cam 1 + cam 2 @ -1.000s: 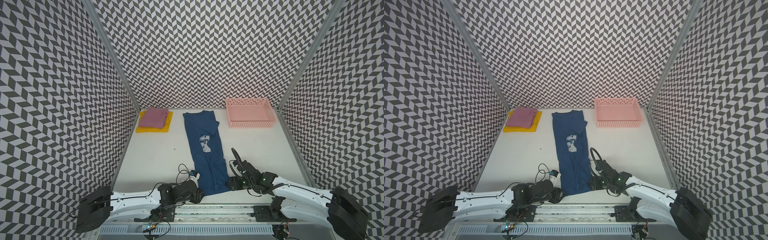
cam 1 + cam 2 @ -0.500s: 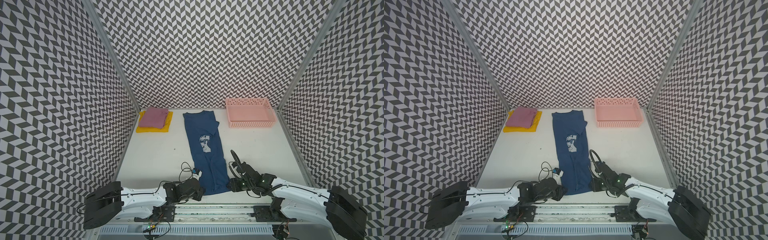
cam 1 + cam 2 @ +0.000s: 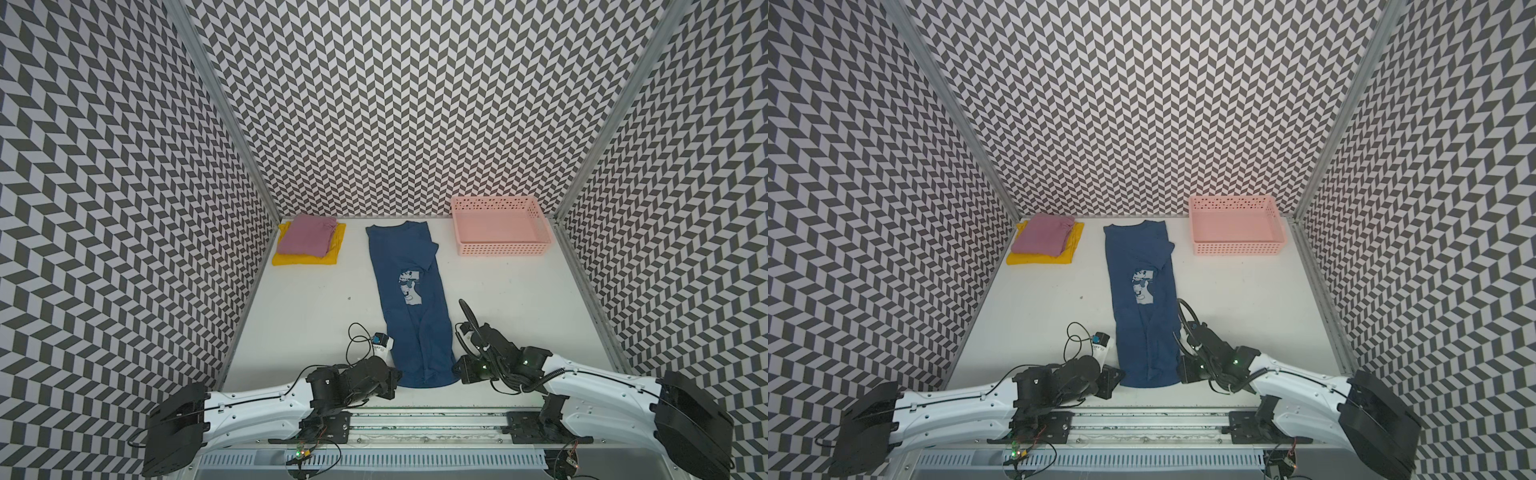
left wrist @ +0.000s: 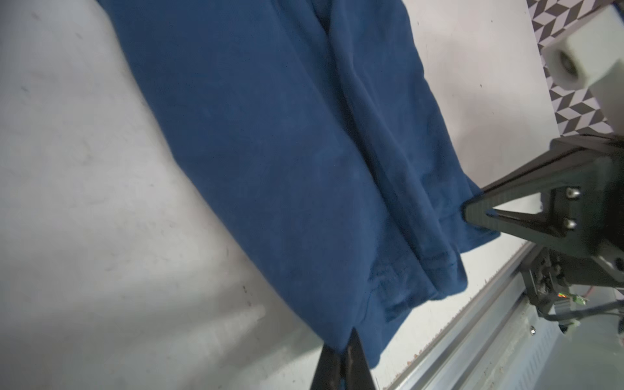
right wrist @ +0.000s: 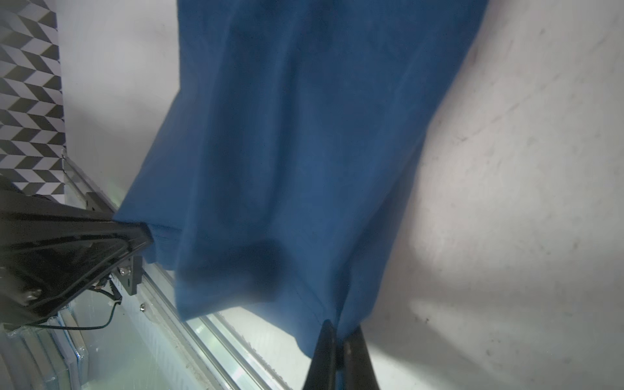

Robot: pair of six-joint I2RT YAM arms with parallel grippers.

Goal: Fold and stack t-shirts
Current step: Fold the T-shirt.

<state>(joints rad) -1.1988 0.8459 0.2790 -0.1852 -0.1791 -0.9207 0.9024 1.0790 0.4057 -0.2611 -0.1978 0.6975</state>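
Note:
My right gripper should keep carrying the hem forward until it passes the pale print (image 3: 410, 286), as my fingers are pinching both hem corners (image 3: 453, 384) of the navy blue t-shirt.
A navy blue t-shirt (image 3: 409, 291) (image 3: 1144, 299) with a pale cartoon print lies as a long narrow strip down the middle of the white table. My left gripper (image 3: 397, 376) (image 4: 344, 351) is shut on its near-left hem corner. My right gripper (image 3: 457, 370) (image 5: 339, 337) is shut on its near-right hem corner. Both wrist views show blue cloth (image 4: 270, 135) (image 5: 304, 152) pinched between the black fingertips. At the far left, a mauve-pink folded t-shirt (image 3: 305, 235) (image 3: 1042, 235) rests on a yellow folded t-shirt (image 3: 303, 258) (image 3: 1038, 258).
A pink perforated basket (image 3: 500, 230) (image 3: 1237, 230) stands at the far right with nothing in it. A metal rail (image 3: 415, 415) runs along the table's near edge. Patterned walls close in three sides. A loose black cable (image 3: 357, 336) loops beside the left arm.
Both grippers closed on the navy t-shirt's near hem corners. The left arm slid slightly left; the right arm barely moved.

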